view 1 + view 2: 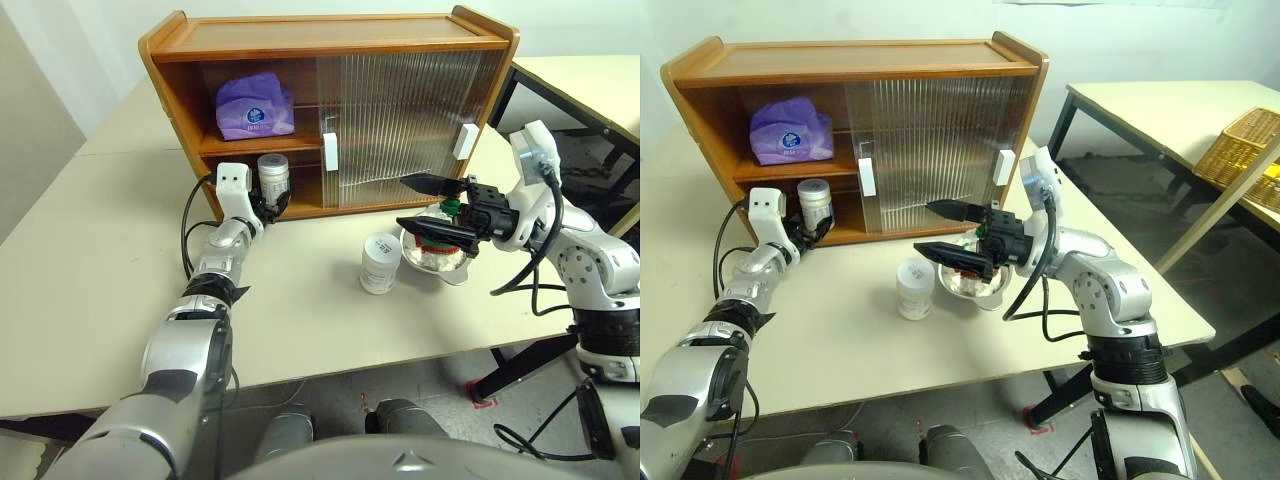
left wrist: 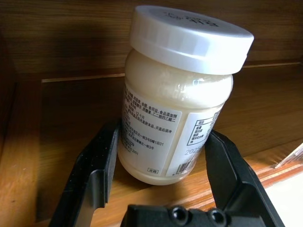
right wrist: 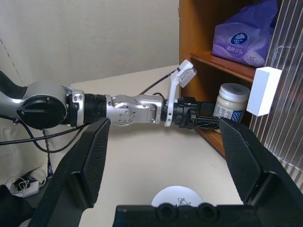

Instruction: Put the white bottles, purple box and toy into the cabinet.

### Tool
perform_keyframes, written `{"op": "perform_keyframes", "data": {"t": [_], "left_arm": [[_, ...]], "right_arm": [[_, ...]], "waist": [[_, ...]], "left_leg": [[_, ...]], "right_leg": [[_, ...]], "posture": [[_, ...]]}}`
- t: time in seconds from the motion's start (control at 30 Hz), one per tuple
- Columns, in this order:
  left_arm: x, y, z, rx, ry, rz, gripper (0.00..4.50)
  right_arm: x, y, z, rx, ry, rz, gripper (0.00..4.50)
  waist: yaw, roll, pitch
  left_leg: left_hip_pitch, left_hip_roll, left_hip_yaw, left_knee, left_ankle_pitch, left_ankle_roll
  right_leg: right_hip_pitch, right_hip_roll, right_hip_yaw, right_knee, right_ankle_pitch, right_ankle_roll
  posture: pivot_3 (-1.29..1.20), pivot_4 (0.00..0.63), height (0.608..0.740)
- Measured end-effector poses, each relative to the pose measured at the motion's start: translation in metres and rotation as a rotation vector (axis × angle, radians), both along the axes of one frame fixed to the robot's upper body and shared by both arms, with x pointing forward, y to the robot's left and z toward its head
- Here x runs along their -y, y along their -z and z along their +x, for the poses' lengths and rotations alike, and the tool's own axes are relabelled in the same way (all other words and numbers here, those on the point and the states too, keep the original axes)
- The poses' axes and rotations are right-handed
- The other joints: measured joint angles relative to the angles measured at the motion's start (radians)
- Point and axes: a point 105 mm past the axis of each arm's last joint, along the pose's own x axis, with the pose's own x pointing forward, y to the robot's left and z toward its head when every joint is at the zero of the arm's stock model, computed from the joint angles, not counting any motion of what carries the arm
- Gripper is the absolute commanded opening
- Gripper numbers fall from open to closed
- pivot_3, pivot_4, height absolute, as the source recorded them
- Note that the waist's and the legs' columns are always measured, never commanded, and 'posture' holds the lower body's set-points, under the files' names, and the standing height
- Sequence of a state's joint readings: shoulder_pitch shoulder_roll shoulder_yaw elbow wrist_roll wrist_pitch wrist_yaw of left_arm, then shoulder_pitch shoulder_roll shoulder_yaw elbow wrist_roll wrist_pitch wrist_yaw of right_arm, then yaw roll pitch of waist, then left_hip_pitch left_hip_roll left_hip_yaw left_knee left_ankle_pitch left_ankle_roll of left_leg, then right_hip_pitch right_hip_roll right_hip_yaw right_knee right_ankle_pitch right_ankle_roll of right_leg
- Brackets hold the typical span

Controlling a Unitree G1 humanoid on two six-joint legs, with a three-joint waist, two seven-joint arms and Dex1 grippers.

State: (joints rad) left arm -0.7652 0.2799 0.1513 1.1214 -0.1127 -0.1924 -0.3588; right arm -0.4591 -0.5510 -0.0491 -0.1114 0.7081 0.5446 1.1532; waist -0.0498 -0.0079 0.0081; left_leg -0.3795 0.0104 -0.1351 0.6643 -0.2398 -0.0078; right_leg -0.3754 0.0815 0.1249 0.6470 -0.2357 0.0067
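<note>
Next, my left gripper lets go of the white bottle, then pushes it toward the ribbed door with closed fingers, because the bottle blocks the middle of the lower shelf's opening.
My left gripper is shut on a white bottle, holding it at the open left end of the cabinet's lower shelf. Just above the shelf board the bottle leans a little. The purple pack lies on the upper shelf. A second white bottle stands on the table in front of the cabinet. The toy sits in a steel bowl, partly hidden by my right gripper. That gripper hangs open just over the toy, pointing left with nothing between its fingers.
The steel bowl stands right of the loose bottle. Ribbed sliding doors with white handles cover the cabinet's right part. Off to the right, a second table carries a wicker basket. The table's front edge is near.
</note>
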Motion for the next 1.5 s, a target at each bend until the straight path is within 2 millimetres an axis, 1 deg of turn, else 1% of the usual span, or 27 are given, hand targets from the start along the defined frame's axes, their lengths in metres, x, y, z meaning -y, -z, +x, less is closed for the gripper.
{"op": "perform_keyframes", "data": {"t": [0.2, 0.4, 0.43, 0.47, 0.5, 0.53, 0.7, 0.87, 0.93, 1.0, 1.07, 1.2, 1.27, 1.37, 1.5], "left_arm": [[0.014, 0.000, 0.004, -0.008, 0.008, -0.008, 3.05], [0.018, 0.001, 0.005, -0.013, 0.011, -0.005, 3.05], [0.018, 0.001, 0.005, -0.013, 0.010, -0.002, 3.79], [0.018, 0.001, 0.005, -0.013, 0.008, 0.002, 4.01], [0.018, 0.000, 0.005, -0.010, 0.007, 0.003, 4.42], [0.018, 0.000, 0.005, -0.008, 0.009, 0.003, 4.47], [0.021, -0.003, 0.005, 0.009, 0.041, -0.021, 4.47], [0.015, -0.015, 0.005, 0.075, 0.039, -0.030, 4.47], [0.012, -0.016, 0.003, 0.090, 0.038, -0.032, 4.47], [0.008, -0.011, -0.003, 0.099, 0.036, -0.037, 4.47], [0.004, -0.004, -0.013, 0.108, 0.027, -0.049, 4.47], [0.001, 0.010, -0.033, 0.100, 0.025, -0.062, 4.47], [-0.002, 0.013, -0.040, 0.097, 0.010, -0.058, 4.47], [-0.009, 0.009, -0.043, 0.104, -0.028, -0.064, 3.89], [-0.016, 0.004, -0.040, 0.106, -0.070, -0.082, 2.45]], "right_arm": [[0.001, 0.000, 0.000, 0.004, 0.001, 0.001, 4.50], [0.001, 0.000, 0.000, 0.009, 0.000, 0.002, 4.50], [0.001, 0.000, 0.000, 0.009, 0.000, 0.002, 4.50], [0.001, 0.000, 0.000, 0.009, 0.001, 0.002, 4.50], [0.001, 0.000, 0.000, 0.009, 0.003, 0.002, 4.50], [0.001, 0.000, 0.000, 0.009, 0.004, 0.002, 4.50], [0.000, -0.001, 0.000, 0.010, 0.006, 0.002, 4.50], [0.000, -0.001, 0.000, 0.010, 0.009, 0.002, 4.50], [0.000, -0.001, 0.000, 0.010, 0.009, 0.003, 4.50], [0.000, -0.001, 0.000, 0.010, 0.008, 0.003, 4.50], [0.000, -0.001, 0.000, 0.009, 0.005, 0.003, 4.50], [-0.001, 0.000, -0.001, 0.008, -0.003, 0.005, 4.50], [-0.001, 0.000, -0.001, 0.007, -0.005, 0.006, 4.50], [-0.001, 0.000, -0.001, 0.007, -0.012, 0.006, 4.50], [-0.002, 0.001, -0.002, 0.005, -0.020, 0.007, 4.50]], "waist": [[-0.003, 0.000, 0.000], [-0.005, 0.000, 0.000], [-0.005, 0.000, 0.000], [-0.005, 0.000, 0.000], [-0.005, 0.000, 0.000], [-0.005, 0.000, 0.000], [-0.005, 0.000, 0.000], [-0.006, 0.000, 0.000], [-0.006, 0.000, 0.000], [-0.007, 0.000, 0.000], [-0.008, 0.000, 0.000], [-0.008, 0.000, 0.000], [-0.008, 0.000, 0.000], [-0.004, 0.000, 0.000], [-0.003, 0.000, 0.000]], "left_leg": [[0.000, -0.002, 0.001, 0.000, 0.001, 0.001], [0.000, -0.003, 0.001, 0.000, 0.001, 0.001], [0.000, -0.003, 0.001, 0.000, 0.001, 0.001], [0.000, -0.003, 0.001, 0.000, 0.001, 0.001], [0.000, -0.003, 0.001, 0.000, 0.001, 0.001], [0.001, -0.003, 0.001, 0.000, 0.001, 0.001], [0.004, -0.003, 0.001, 0.000, 0.001, 0.001], [0.008, -0.003, 0.001, -0.001, 0.000, 0.001], [0.009, -0.003, 0.001, -0.001, 0.000, 0.001], [0.009, -0.003, 0.001, -0.002, 0.000, 0.001], [0.009, -0.003, 0.002, -0.003, 0.000, 0.001], [0.007, -0.004, 0.002, -0.004, -0.001, 0.001], [0.007, -0.004, 0.002, -0.004, -0.002, 0.002], [0.007, -0.004, 0.002, -0.004, -0.002, 0.002], [0.008, -0.004, 0.002, -0.003, -0.002, 0.002]], "right_leg": [[0.001, -0.003, 0.000, 0.000, 0.000, 0.001], [0.001, -0.003, 0.000, -0.001, 0.000, 0.002], [0.001, -0.003, 0.000, -0.001, 0.000, 0.002], [0.001, -0.004, 0.000, -0.001, 0.000, 0.002], [0.001, -0.004, 0.000, -0.001, 0.000, 0.002], [0.002, -0.004, 0.000, -0.001, 0.000, 0.002], [0.006, -0.004, 0.000, -0.002, 0.000, 0.002], [0.010, -0.004, 0.000, -0.003, -0.001, 0.002], [0.011, -0.004, 0.000, -0.004, -0.001, 0.002], [0.011, -0.004, 0.000, -0.005, -0.001, 0.002], [0.011, -0.004, 0.000, -0.007, -0.001, 0.002], [0.011, -0.004, -0.001, -0.010, -0.001, 0.002], [0.011, -0.004, -0.001, -0.011, -0.001, 0.002], [0.011, -0.004, -0.001, -0.011, -0.001, 0.002], [0.013, -0.004, 0.000, -0.011, -0.001, 0.001]], "posture": [[-0.11, 0.000, 0.740], [-0.11, 0.000, 0.740], [-0.11, 0.000, 0.740], [-0.11, 0.000, 0.740], [-0.11, 0.000, 0.740], [-0.11, 0.000, 0.740], [-0.11, 0.000, 0.740], [-0.11, 0.000, 0.740], [-0.11, 0.000, 0.740], [-0.10, 0.000, 0.740], [-0.10, 0.000, 0.740], [-0.10, 0.000, 0.740], [-0.09, 0.000, 0.740], [-0.09, 0.000, 0.740], [-0.09, 0.000, 0.740]]}}
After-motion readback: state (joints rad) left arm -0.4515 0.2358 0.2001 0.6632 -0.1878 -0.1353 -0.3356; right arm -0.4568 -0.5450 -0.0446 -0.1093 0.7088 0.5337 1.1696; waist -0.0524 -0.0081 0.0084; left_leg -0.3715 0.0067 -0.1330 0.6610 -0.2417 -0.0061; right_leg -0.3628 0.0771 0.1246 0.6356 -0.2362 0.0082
